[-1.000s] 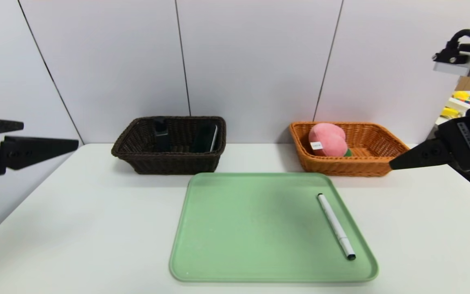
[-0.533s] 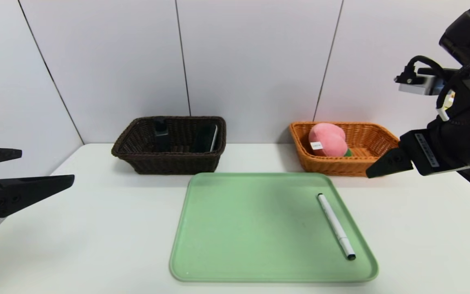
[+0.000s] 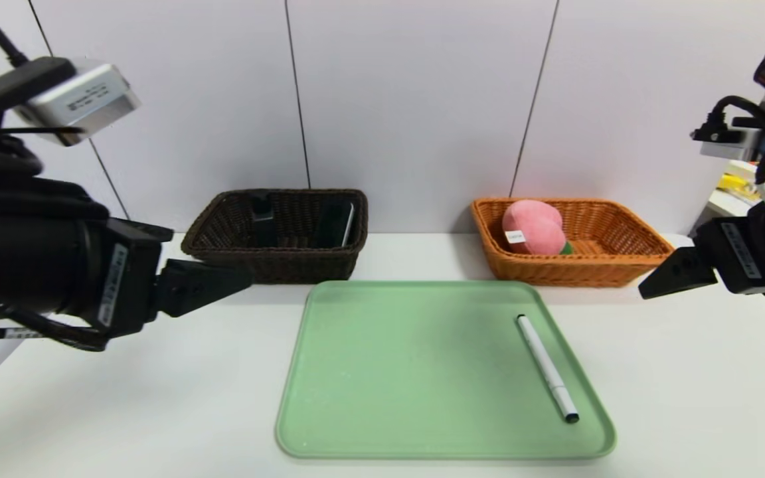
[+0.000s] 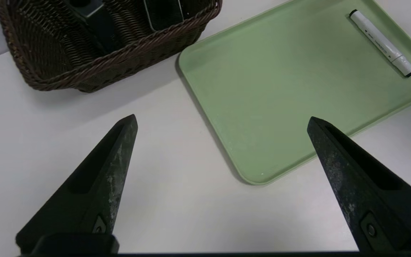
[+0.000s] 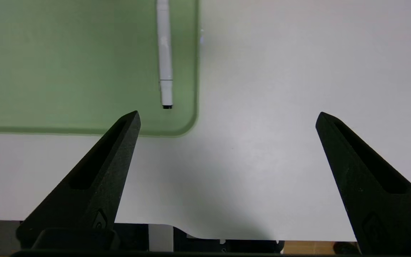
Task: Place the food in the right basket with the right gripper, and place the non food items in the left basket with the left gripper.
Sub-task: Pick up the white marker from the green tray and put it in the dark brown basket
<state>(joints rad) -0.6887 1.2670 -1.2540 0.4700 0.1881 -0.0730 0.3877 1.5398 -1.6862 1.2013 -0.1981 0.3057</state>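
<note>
The non food marker pen (image 3: 547, 366) is close to my right gripper. So my right gripper should move aside to the right, out of the way, and my left gripper should reach across for the pen (image 3: 556, 388).
The pink plush peach (image 3: 532, 228) lies in the orange-tan right basket (image 3: 621, 269). The dark brown left basket (image 3: 269, 269) holds a black bottle (image 3: 261, 211) and a dark oblong item with a white edge (image 3: 337, 224). A slim white marker pen (image 3: 547, 368) lies near the right edge of the green tray (image 3: 389, 372). My left gripper (image 3: 240, 279) hovers left of the tray, in front of the brown basket, open and empty (image 4: 221, 121). My right gripper (image 3: 648, 287) hangs right of the tray, beside the orange basket, open and empty (image 5: 227, 114). The pen (image 4: 382, 43) also shows in both wrist views (image 5: 165, 53).
Both baskets stand against the white wall at the back of the white table (image 3: 157, 398). The right wrist view shows the table's near edge (image 5: 227, 237) below my right gripper. A shelf with yellow items (image 3: 741, 182) sits beyond the table's right side.
My left arm has swung in from the far left towards the tray's left side. My right gripper has drawn back to the right, away from the orange basket.
</note>
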